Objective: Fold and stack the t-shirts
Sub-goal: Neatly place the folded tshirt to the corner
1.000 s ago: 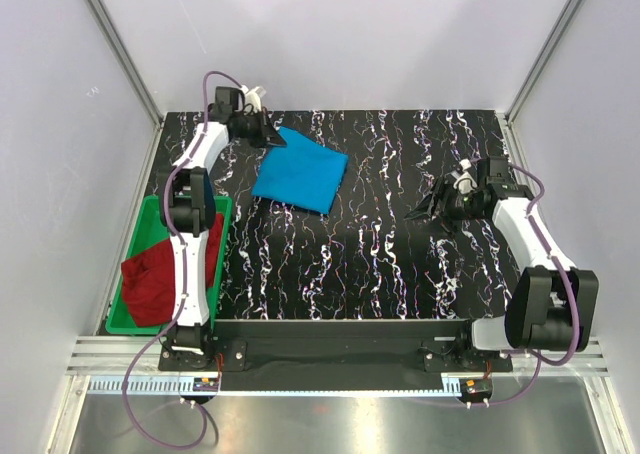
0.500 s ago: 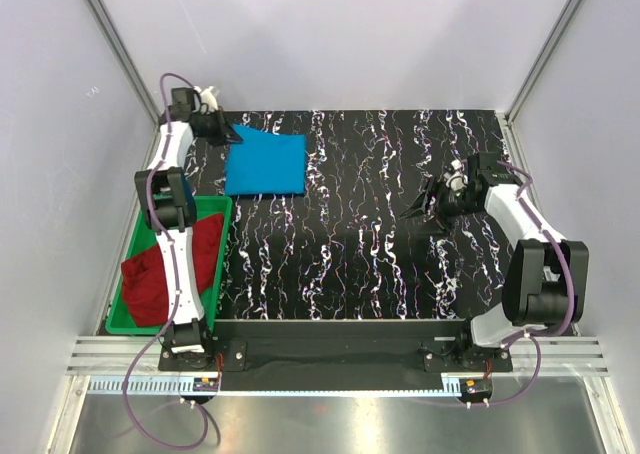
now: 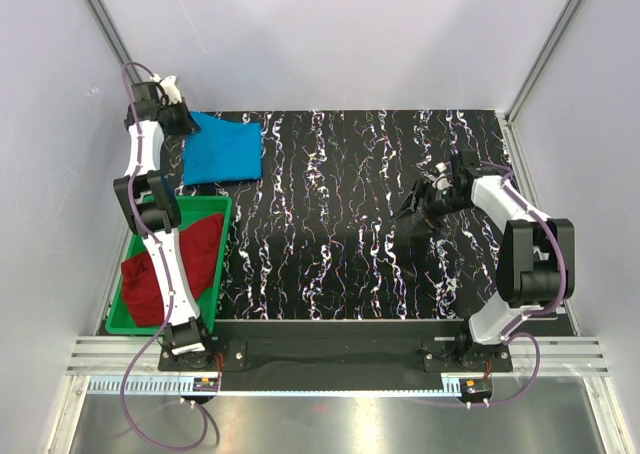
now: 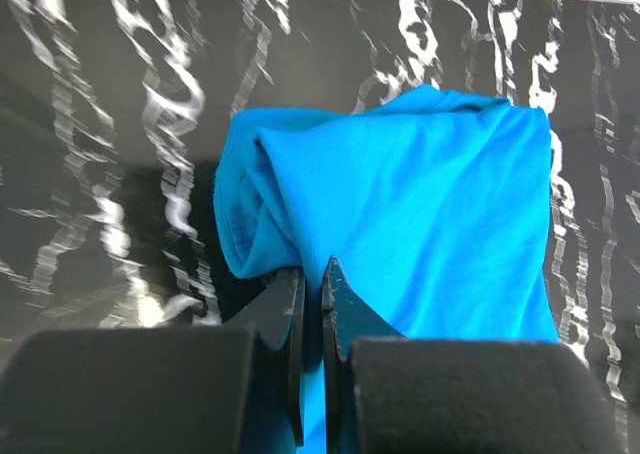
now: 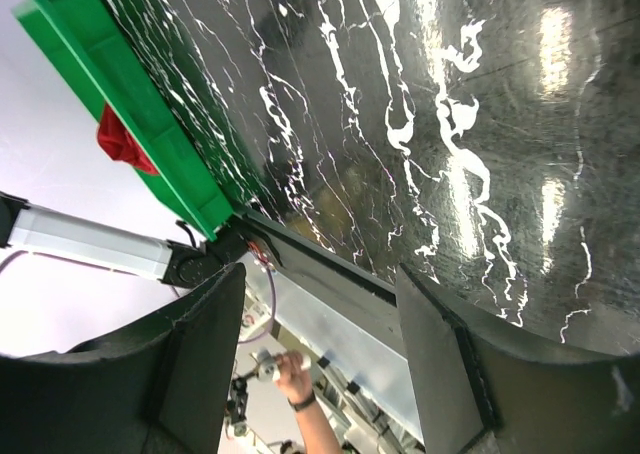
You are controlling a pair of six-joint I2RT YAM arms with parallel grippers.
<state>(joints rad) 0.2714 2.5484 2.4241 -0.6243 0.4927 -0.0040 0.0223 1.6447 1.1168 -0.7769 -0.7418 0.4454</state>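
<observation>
The sky-blue t-shirt (image 3: 222, 152) is folded flat with open mat (image 3: 174, 161) beside its pinched edge, so my left gripper goes on drawing it into the far corner before it releases there.
The sky-blue t-shirt (image 3: 222, 150) lies folded at the table's far left corner. My left gripper (image 3: 184, 122) is shut on its left edge. In the left wrist view the closed fingertips (image 4: 312, 269) pinch a fold of the blue t-shirt (image 4: 430, 194), which spreads out ahead of them. The dark red t-shirt (image 3: 165, 272) lies crumpled in the green bin (image 3: 122, 316). My right gripper (image 3: 412, 210) hovers open over the right middle of the table, holding nothing. In the right wrist view, past its open fingers (image 5: 320, 274), part of the red t-shirt (image 5: 122, 140) shows in the bin (image 5: 110, 64).
The table is a black mat with white marbling (image 3: 340, 244), boxed in by pale walls at the left, back and right. The green bin sits on its near left side. A person's hand (image 5: 292, 376) shows beyond the front rail.
My left gripper has pulled the blue t-shirt leftward, from the far middle-left to the far left corner. My right gripper has drifted a little left, still open.
</observation>
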